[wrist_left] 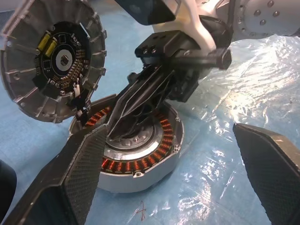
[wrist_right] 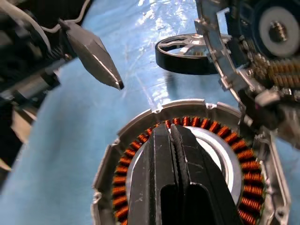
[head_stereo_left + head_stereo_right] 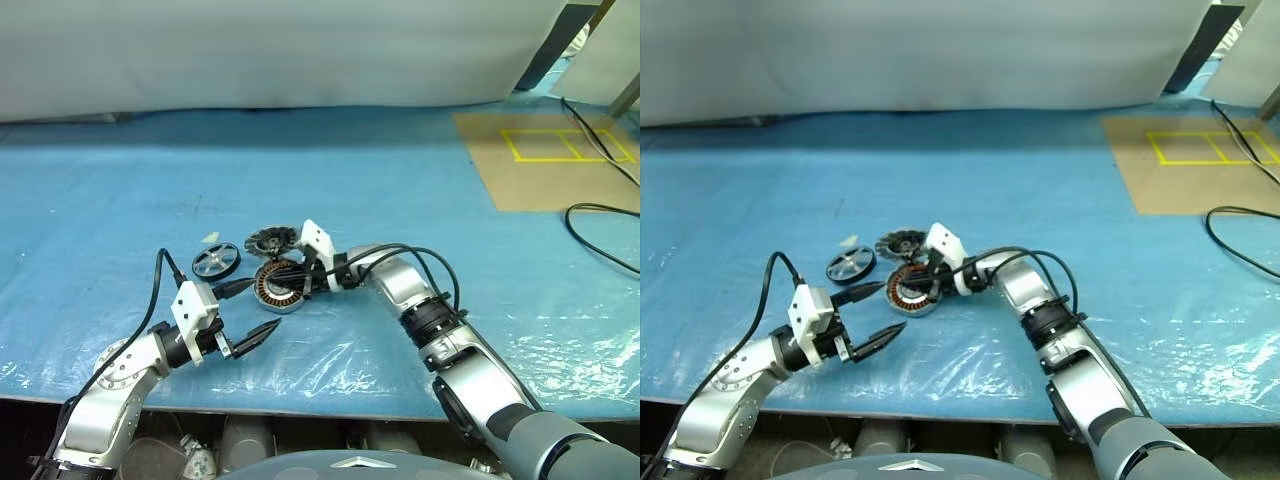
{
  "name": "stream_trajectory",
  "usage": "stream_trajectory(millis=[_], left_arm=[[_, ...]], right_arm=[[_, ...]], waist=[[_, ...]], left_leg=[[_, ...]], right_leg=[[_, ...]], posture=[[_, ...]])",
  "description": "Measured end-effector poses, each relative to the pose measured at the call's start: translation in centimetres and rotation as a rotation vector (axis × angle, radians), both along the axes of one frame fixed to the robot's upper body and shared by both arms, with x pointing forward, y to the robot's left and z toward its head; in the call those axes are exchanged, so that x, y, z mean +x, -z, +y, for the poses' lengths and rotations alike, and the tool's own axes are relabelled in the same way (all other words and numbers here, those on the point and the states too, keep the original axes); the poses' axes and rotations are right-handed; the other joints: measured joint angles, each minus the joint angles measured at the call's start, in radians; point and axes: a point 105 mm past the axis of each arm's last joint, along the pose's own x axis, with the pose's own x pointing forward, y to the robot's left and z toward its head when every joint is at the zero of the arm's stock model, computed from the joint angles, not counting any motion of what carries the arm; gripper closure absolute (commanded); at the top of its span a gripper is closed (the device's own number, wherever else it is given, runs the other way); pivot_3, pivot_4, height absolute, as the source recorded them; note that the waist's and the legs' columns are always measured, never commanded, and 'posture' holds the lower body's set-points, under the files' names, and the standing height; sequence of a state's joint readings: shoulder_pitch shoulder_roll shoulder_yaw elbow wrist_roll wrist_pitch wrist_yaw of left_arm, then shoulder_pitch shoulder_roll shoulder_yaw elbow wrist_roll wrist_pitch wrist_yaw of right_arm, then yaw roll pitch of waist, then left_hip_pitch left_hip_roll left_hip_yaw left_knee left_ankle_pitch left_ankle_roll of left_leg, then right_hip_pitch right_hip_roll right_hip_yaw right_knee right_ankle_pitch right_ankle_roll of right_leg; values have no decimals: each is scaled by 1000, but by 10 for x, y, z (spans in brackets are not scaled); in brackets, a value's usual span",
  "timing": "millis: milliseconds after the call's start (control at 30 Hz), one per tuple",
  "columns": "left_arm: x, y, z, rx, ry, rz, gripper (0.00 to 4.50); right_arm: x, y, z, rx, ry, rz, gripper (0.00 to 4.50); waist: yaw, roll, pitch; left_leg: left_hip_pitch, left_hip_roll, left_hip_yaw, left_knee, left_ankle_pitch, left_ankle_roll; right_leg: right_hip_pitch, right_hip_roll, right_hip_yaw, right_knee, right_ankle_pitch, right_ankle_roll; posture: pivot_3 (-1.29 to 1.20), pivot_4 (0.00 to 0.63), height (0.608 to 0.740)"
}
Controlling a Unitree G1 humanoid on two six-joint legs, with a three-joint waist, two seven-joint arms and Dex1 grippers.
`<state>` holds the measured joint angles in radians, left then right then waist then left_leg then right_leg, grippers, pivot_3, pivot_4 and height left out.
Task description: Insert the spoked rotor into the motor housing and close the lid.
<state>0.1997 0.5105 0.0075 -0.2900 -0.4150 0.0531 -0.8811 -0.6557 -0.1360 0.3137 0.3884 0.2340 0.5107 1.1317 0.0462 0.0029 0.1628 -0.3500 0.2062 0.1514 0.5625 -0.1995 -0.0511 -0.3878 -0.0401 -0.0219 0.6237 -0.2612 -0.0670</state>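
My gripper is to lower the spoked rotor in, and the rotor will then nest inside the motor housing's rim, because that rim is higher than the housing's copper windings.
The motor housing, a silver puck with a ring of copper windings, lies on the blue sheet. My right gripper is shut with nothing held, its fingertips reaching over the housing's central hub. The lid stands tilted on edge at the housing's far side, its ribbed face with the dark centre showing. To the left of the housing the spoked rotor lies flat on the sheet. My left gripper hovers open, level, just in front of the housing, with nothing between its fingers.
A small white scrap lies behind the rotor. At the far right a brown board carries yellow tape marks, and black cables trail over it. The table's front edge runs close below my arms.
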Motion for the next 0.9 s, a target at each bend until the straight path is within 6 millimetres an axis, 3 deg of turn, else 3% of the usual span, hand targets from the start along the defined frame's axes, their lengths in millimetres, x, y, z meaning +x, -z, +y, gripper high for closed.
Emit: stream_trajectory(millis=[100, 200, 300, 433, 600, 767, 900], left_arm=[[1, -2, 0, -4, 2, -7, 0], [3, -5, -1, -13, 3, -14, 0], [4, -5, 0, -15, -1, -14, 0], [5, -5, 3, -15, -15, -16, 0], [8, -6, 8, -13, -49, -15, 0], [18, -9, 28, -21, -142, -17, 0], [27, -22, 52, -49, -228, -45, 0]], right_arm=[[-6, -25, -3, 82, -30, 32, 4481], [-11, -34, -2, 103, -46, 24, 4481], [-8, -25, 2, 61, -15, 6, 4481], [-2, 6, 1, -88, 23, -71, 4481], [-8, 12, 2, -141, -50, -194, 4481], [-6, 9, -1, -113, -39, -165, 4481], [-1, -12, -10, -16, 2, -117, 4481]], waist=[[-1, 0, 0], [-3, 0, 0], [-5, -1, 0], [-4, -1, 0], [-4, -1, 0], [-4, -1, 0], [-2, -2, 1]], left_leg=[[-6, 0, -1, 0, 3, 3], [-7, 0, -1, -2, 2, 1], [-9, 0, -1, -1, 0, -2], [-9, 0, -1, -1, 0, -2], [0, 0, 0, -1, 0, -2], [0, 0, 0, 0, 0, -1], [-1, 0, 0, 0, 0, -1]], right_leg=[[-5, 2, -2, 1, 3, 4], [-7, 3, -3, 1, 3, 4], [-9, 3, -3, 1, 3, 4], [-8, 1, -2, 0, 2, 4], [0, 1, -2, 0, 0, 0], [0, 1, -1, 0, 0, 0], [-1, 1, -1, 0, 0, 0]], posture=[[0, 150, 740], [0, 150, 740], [0, 150, 740], [0, 150, 740], [0, 150, 740], [0, 150, 740], [0, 150, 740]])
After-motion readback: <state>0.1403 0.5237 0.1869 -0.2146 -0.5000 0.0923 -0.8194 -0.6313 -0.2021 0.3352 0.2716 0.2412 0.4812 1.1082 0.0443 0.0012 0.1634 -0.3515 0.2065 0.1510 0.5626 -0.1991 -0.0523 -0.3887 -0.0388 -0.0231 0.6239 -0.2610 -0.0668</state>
